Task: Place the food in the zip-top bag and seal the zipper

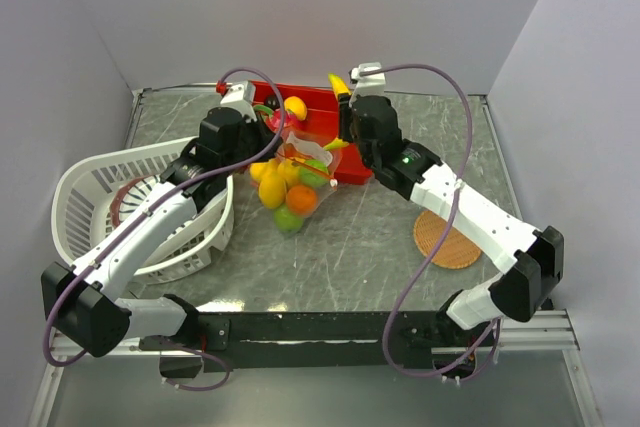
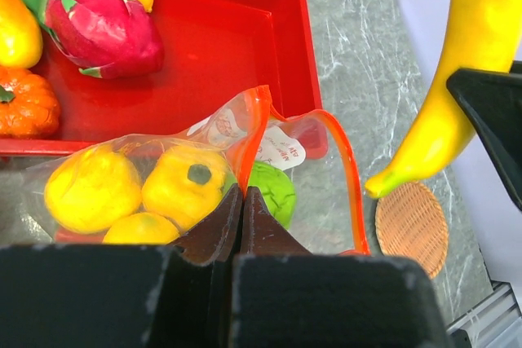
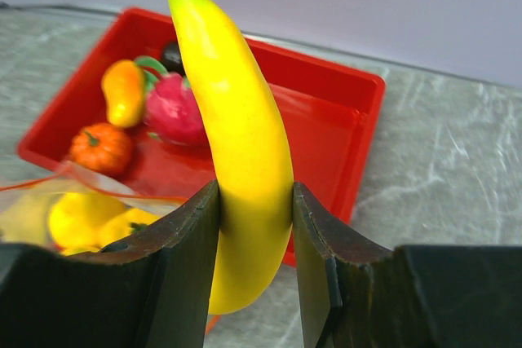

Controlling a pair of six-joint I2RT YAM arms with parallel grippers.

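Note:
I keep moving the banana in with my right gripper until it meets the food, because my left gripper is holding the zip-top bag's opening (image 2: 314, 181) open beside the banana's tip (image 2: 383, 185).
The zip-top bag (image 1: 295, 185) lies in front of the red tray, holding yellow, green and orange food (image 2: 186, 185). My left gripper (image 2: 241, 195) is shut on the bag's reddish-orange zipper (image 2: 351, 170), pinching the near rim and lifting it so the mouth gapes. In the top view this gripper (image 1: 273, 133) sits at the bag's upper edge. My right gripper (image 3: 254, 201) is shut on a yellow banana (image 3: 236, 112), held upright above the tray's right end. The banana (image 2: 465, 55) hangs to the right of the bag's mouth, and its top (image 1: 338, 83) shows above the right gripper (image 1: 346, 117).
The red tray (image 3: 326, 120) at the back holds a pink dragon fruit (image 2: 106, 30), a small orange pumpkin (image 3: 101, 147) and a mango. A white slatted basket (image 1: 130, 209) stands at the left. A round wicker coaster (image 1: 447, 238) lies at the right.

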